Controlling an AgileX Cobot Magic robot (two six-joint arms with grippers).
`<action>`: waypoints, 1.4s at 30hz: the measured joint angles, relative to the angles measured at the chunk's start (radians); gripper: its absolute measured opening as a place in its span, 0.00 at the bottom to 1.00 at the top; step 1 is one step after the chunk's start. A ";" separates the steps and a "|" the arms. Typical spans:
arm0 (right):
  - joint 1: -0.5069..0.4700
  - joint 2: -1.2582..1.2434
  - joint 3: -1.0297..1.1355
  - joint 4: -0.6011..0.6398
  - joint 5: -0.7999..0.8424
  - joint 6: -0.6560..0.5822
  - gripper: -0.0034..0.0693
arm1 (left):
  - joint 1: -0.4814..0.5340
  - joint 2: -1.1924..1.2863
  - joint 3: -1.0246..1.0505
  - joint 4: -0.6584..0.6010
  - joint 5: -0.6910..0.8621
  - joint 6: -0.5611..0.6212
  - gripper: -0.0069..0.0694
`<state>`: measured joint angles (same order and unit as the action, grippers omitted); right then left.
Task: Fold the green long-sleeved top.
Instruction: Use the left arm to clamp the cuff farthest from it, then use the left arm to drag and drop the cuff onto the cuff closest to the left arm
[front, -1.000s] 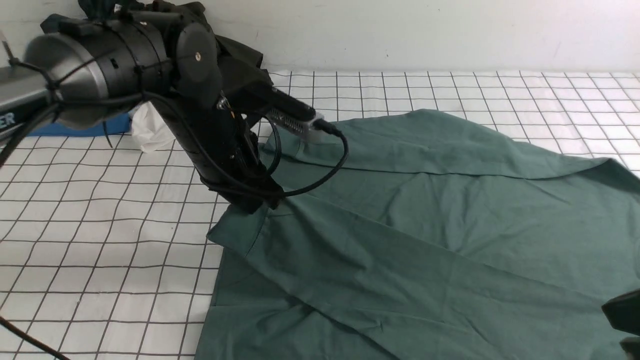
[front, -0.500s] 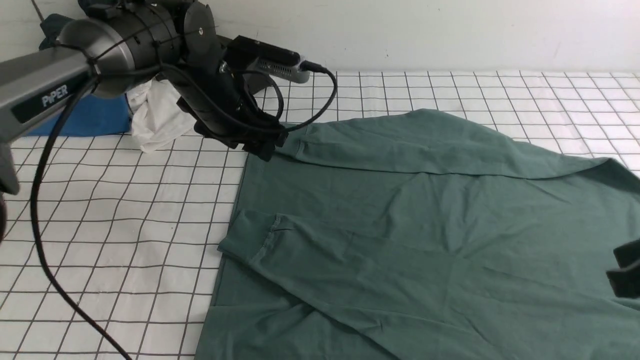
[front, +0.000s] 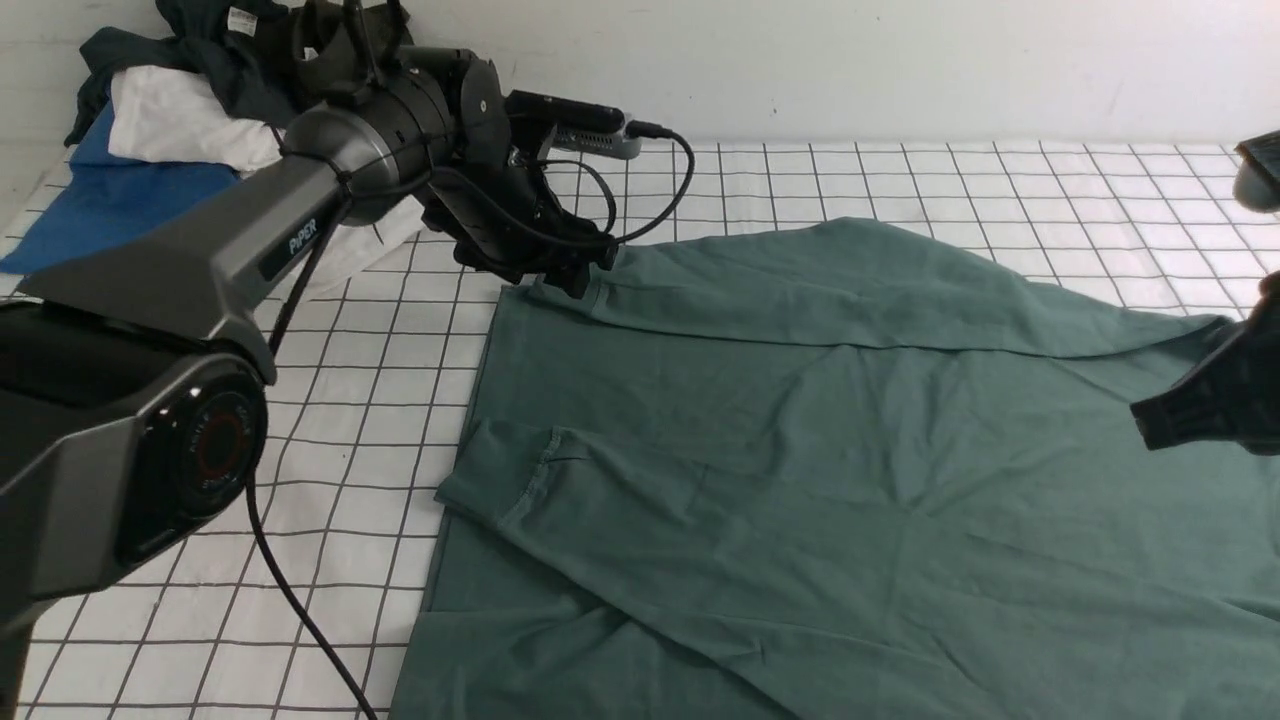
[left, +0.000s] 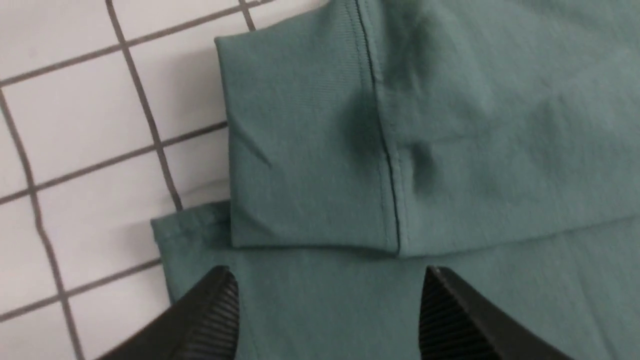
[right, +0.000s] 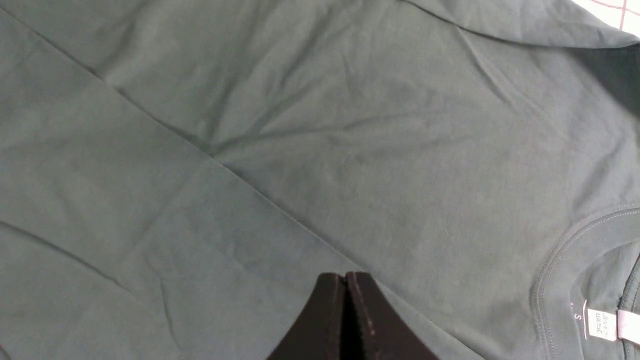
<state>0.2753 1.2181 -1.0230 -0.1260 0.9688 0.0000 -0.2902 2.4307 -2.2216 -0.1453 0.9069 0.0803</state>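
The sleeve's edge (front: 768, 340) lies over the body, so only the far sleeve (front: 780, 298) should come up and the body stay flat when the robot lifts the ribbed cuff.
The green long-sleeved top (front: 850, 450) lies spread on the checked cloth, both sleeves folded across its body. The near sleeve's cuff (front: 500, 480) lies flat at the top's left edge. My left gripper (front: 575, 275) hovers open just over the far sleeve's cuff (left: 300, 150), with nothing between its ribbed fingers (left: 220, 310). In the left wrist view the left gripper (left: 327, 272) has only the top's flat fabric under it. My right gripper (right: 346, 276) is shut and empty above the top's body, near the neckline (right: 565, 250). At the front view's right edge the right gripper (front: 1145, 428) shows as a dark shape.
A pile of clothes sits at the back left: a blue cloth (front: 90, 210), a white cloth (front: 180, 125) and a dark garment (front: 230, 60). White checked cloth (front: 300, 400) covers the table. A wall rises behind. The left arm's cable (front: 300, 610) trails across the near left.
My left gripper let go of the near sleeve, opened and swung back to the far sleeve's cuff. The near sleeve now lies flat. My right gripper rose further into view on the right.
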 joint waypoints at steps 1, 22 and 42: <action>0.000 0.008 0.000 -0.002 0.003 0.000 0.03 | 0.003 0.024 -0.018 0.000 -0.016 -0.013 0.68; 0.000 0.035 -0.001 -0.015 0.018 0.000 0.03 | 0.010 0.125 -0.033 0.003 -0.235 -0.143 0.54; 0.000 0.035 -0.001 -0.029 0.002 -0.006 0.03 | 0.010 0.000 -0.179 -0.083 0.077 0.006 0.11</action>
<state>0.2753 1.2532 -1.0240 -0.1547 0.9708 -0.0064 -0.2798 2.4308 -2.4003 -0.2283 0.9837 0.0860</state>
